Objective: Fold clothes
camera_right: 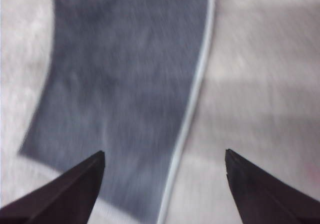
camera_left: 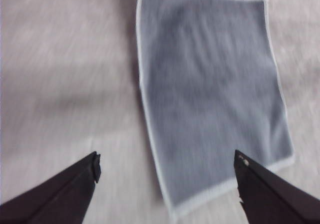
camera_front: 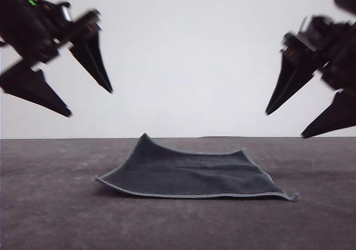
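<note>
A far corner (camera_front: 145, 138) of the cloth already curls up, so the cloth's far edge (camera_front: 196, 153) should fold over when I lift it, while the cloth's near half stays where it is.
The clothes (camera_front: 192, 175) are one small dark grey-blue cloth with a pale stitched hem, lying spread on the table, its far left corner curled up. It also appears in the left wrist view (camera_left: 210, 89) and the right wrist view (camera_right: 125, 89). My left gripper (camera_front: 90, 101) hangs open high above the table, left of the cloth, with nothing between its fingers (camera_left: 75, 189). On the other side, my right gripper (camera_front: 283, 125) is open too, high and to the right of the cloth, its fingers (camera_right: 65, 189) apart over the cloth's edge.
The cloth lies on a dark grey table (camera_front: 50, 205) with bare surface on all sides of it. A plain white wall (camera_front: 189, 55) stands behind the table's far edge.
</note>
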Tool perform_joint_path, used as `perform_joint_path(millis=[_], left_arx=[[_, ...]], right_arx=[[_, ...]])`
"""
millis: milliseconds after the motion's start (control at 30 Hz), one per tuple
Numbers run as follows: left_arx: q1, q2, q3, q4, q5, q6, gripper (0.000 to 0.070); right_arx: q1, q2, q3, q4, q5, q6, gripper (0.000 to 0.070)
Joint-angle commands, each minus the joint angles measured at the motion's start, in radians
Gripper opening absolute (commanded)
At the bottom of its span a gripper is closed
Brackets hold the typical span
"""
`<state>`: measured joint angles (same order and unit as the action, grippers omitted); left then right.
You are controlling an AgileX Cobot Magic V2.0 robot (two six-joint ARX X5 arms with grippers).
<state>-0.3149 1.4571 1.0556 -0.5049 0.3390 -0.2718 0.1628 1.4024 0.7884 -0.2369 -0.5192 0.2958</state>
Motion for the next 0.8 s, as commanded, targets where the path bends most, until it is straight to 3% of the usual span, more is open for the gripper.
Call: perform_joint_path(millis=[0, 267, 533, 767], left_arx=[[-0.004, 0.066, 0.045, 0.019, 0.003, 0.029, 0.0524], [-0.005, 0.329, 0.235, 0.034, 0.002, 0.078, 0.0524], [-0.006, 0.553, 0.426, 0.035, 0.005, 0.107, 0.0524], [-0.019, 0.692, 0.556, 0.028, 0.092, 0.095, 0.0524]], right_arx=[[-0.008, 0.065, 0.032, 0.035, -0.010, 0.013, 0.0482], [-0.041, 0.290, 0.154, 0.075, -0.060, 0.010, 0.0482], [-0.053, 0.391, 0.237, 0.107, -0.066, 0.011, 0.0482], [-0.066, 0.457, 0.296, 0.132, -0.085, 0.013, 0.0482]])
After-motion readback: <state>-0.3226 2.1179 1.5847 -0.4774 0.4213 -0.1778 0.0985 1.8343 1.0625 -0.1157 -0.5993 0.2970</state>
